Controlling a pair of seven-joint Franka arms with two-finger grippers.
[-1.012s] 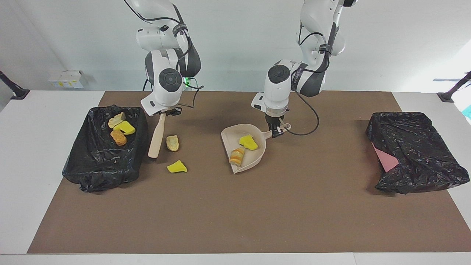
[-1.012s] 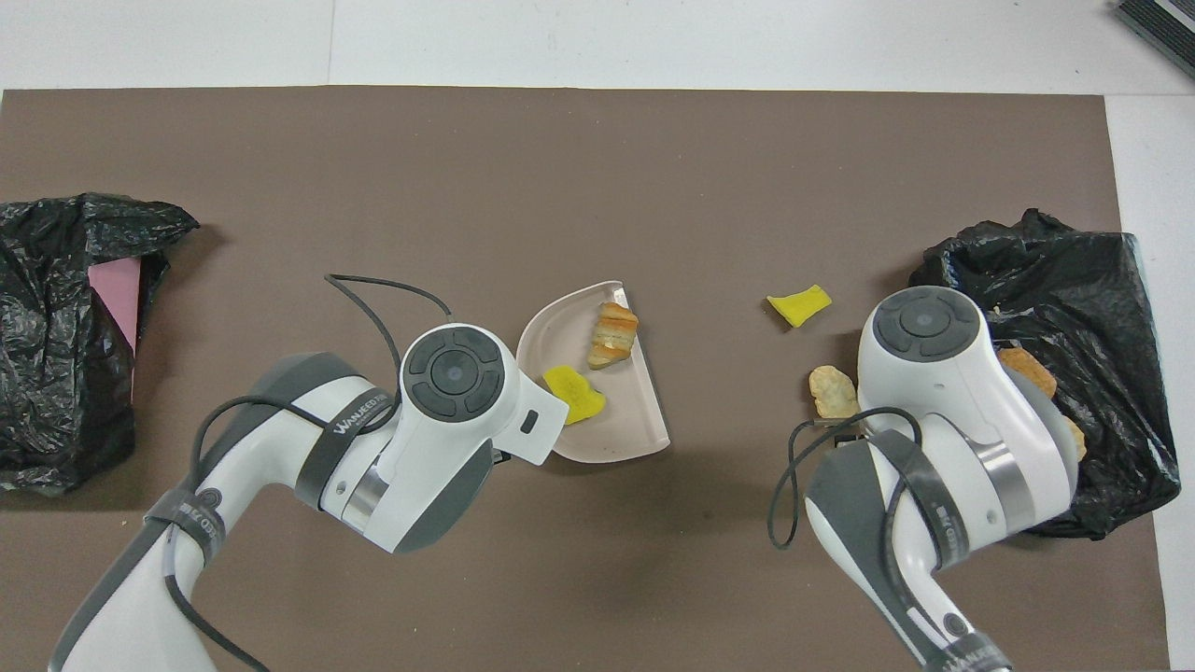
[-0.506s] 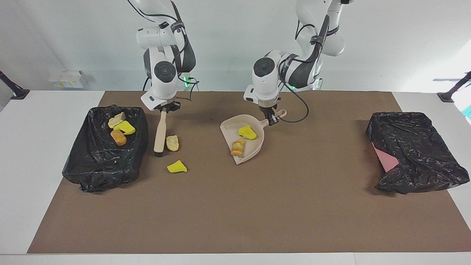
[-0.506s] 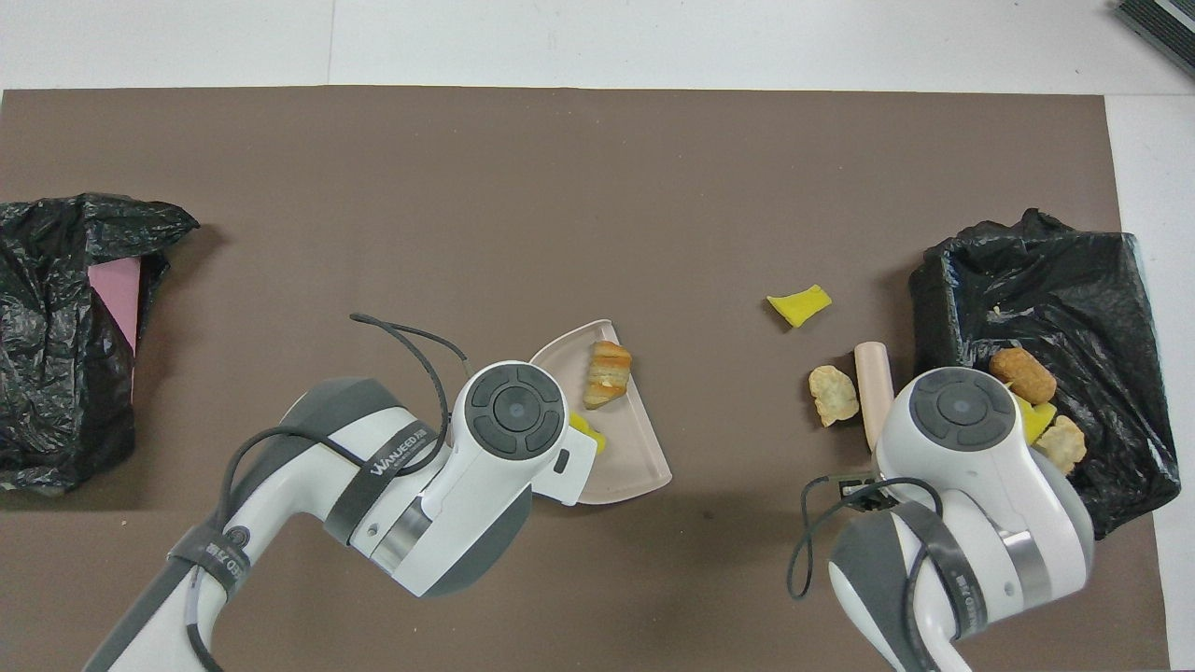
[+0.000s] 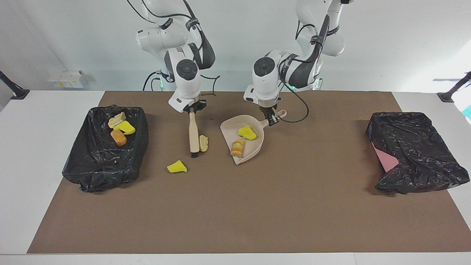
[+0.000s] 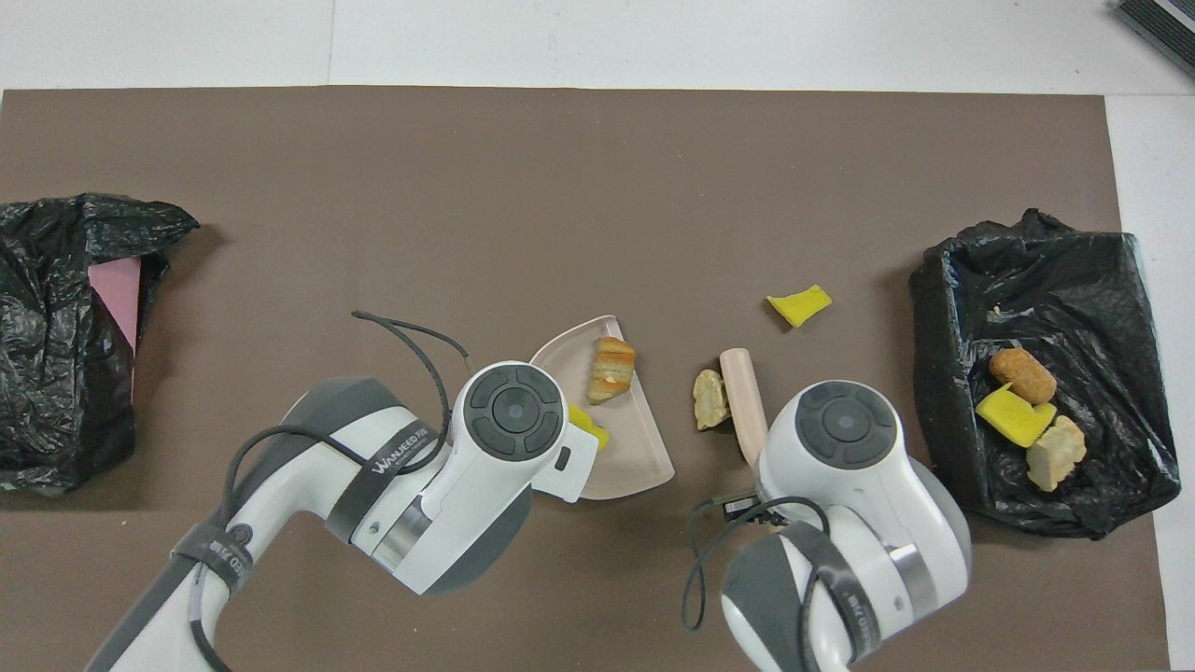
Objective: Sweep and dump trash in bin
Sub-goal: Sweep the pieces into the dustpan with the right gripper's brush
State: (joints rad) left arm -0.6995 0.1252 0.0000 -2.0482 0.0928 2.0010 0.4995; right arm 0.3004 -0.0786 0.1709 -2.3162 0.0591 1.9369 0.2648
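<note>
I can see the yellow scrap on the bin's side of the brush, so next my right gripper sweeps in the tan scrap first and then moves the brush behind the yellow scrap.
My right gripper is shut on the handle of the beige brush, whose bristles rest on the mat. A tan scrap lies against the brush on the dustpan's side. My left gripper is shut on the handle of the beige dustpan, which holds a yellow chunk and a bread-like lump. Another yellow scrap lies loose on the mat, farther from the robots than the brush. The black-lined bin at the right arm's end holds three scraps of trash.
A second black bag with a pink thing showing under it sits at the left arm's end of the brown mat. In the overhead view both wrists cover the grippers; the brush and dustpan show past them.
The right arm has swept the brush from beside the bin toward the dustpan, pushing the tan scrap along. The left arm drew the dustpan a little toward the robots, then held still.
</note>
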